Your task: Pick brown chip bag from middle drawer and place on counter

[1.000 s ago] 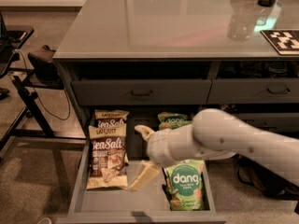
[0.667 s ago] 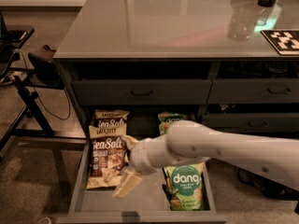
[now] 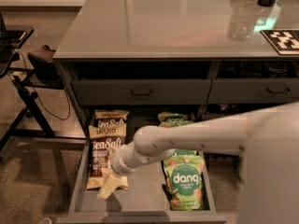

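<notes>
My gripper's fingers are across the front brown chip bag's bottom edge (image 3: 100, 185), so I should move outward and grab the bag higher up, by its side (image 3: 121, 140).
Two brown chip bags lie in the left half of the open middle drawer (image 3: 145, 195): the front one (image 3: 100, 150) overlaps the back one (image 3: 111, 117). My gripper (image 3: 105, 176) reaches in from the right and is down at the front bag's lower right corner. It is open; one cream finger (image 3: 108, 187) points down-left across the bag's bottom edge, while the other is hard to separate from the bag. Nothing is lifted. The counter (image 3: 159, 22) spans the top of the view above the drawer.
Two green "dang" pouches lie in the drawer's right half, one at the front (image 3: 184, 181) and one at the back (image 3: 172, 119). Closed drawer fronts with dark handles (image 3: 141, 93) sit under the counter. A clear bottle (image 3: 240, 24) and a marker tag (image 3: 282, 40) are on the counter. A black stand (image 3: 28, 78) is on the left.
My gripper has moved left and down, from the drawer's middle between the bags and pouches to the front brown bag's lower right corner. The bags and pouches have not moved.
</notes>
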`<state>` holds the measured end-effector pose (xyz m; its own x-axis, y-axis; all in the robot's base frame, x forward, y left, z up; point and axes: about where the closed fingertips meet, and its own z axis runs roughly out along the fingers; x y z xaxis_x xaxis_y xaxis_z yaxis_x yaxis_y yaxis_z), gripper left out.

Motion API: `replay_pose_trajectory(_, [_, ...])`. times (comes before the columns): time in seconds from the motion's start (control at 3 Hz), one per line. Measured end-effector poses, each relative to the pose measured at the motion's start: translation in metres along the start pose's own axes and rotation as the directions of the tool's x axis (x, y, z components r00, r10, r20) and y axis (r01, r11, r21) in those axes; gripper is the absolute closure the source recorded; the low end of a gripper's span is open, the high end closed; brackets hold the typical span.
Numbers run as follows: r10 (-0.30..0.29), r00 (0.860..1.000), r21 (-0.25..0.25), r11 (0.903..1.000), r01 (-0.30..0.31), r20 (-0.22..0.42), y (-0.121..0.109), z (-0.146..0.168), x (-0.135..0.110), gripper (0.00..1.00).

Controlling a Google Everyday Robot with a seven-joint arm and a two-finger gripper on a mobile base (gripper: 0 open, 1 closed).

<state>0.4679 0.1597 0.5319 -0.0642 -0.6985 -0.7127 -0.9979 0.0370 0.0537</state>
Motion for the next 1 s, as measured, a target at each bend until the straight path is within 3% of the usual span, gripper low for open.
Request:
replay_pose_trajectory(0.33, [0.031, 0.999, -0.063, 0.9975, -0.032, -0.020, -0.022, 0.046, 0.016, 0.00])
replay_pose_trajectory(0.67, [0.048, 0.999, -0.107, 0.9930, -0.050, -0.021, -0.066, 0.099, 0.032, 0.00])
replay_pose_trajectory(1.0, [0.049, 0.999, -0.103, 0.9934, -0.050, -0.017, -0.069, 0.100, 0.030, 0.00])
